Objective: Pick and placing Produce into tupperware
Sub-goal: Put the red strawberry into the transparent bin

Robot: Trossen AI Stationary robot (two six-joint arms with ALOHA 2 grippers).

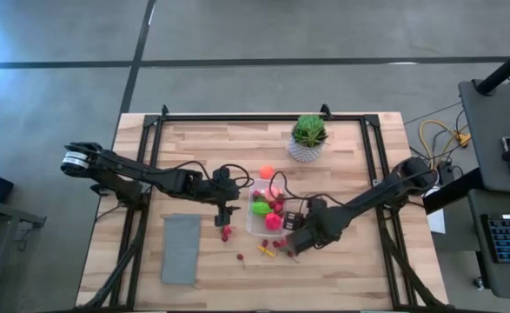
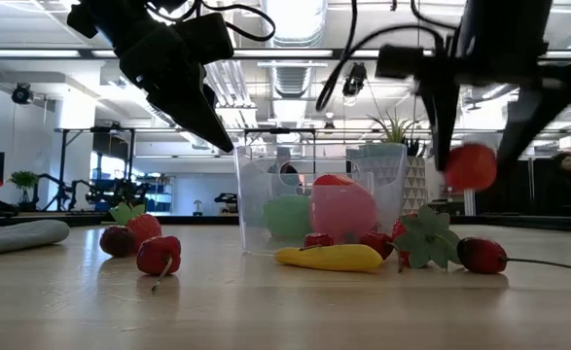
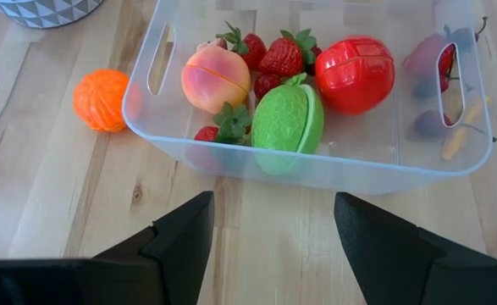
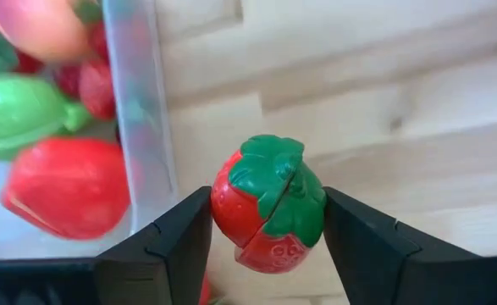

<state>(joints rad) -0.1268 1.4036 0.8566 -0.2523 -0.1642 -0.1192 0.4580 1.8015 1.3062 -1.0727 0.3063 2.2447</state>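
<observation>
I carry on moving my right gripper over the tupperware's side and let go by the green piece [image 1: 261,208], because the red strawberry [image 2: 470,167] hangs clear of the table and the tupperware's top is open.
The clear tupperware [image 1: 256,222] stands mid-table and holds a pink peach [image 3: 216,78], a green piece [image 3: 289,119], a red fruit [image 3: 355,73] and strawberries. My right gripper [image 1: 291,248] hangs just right of the tub's near end, shut on a red toy strawberry [image 4: 269,203] with a green cap. My left gripper [image 3: 269,212] hovers open at the tub's left side, nothing between its fingers. Loose produce rests on the wood: an orange ball [image 1: 266,171], red berries [image 1: 227,233] and a yellow piece [image 2: 329,257]. My right gripper pinches the strawberry's two red sides [image 4: 223,203] between its two fingers, coming steeply from above. The green cap [image 4: 273,174] faces up toward the wrist. In the low view the strawberry [image 2: 471,165] hangs clear of the table.
A potted green plant [image 1: 307,137] stands at the far side, right of the orange ball. A flat grey cloth [image 1: 181,248] lies near the left front. A cherry with a stem [image 2: 481,255] and a green leaf [image 2: 423,238] lie right of the tub.
</observation>
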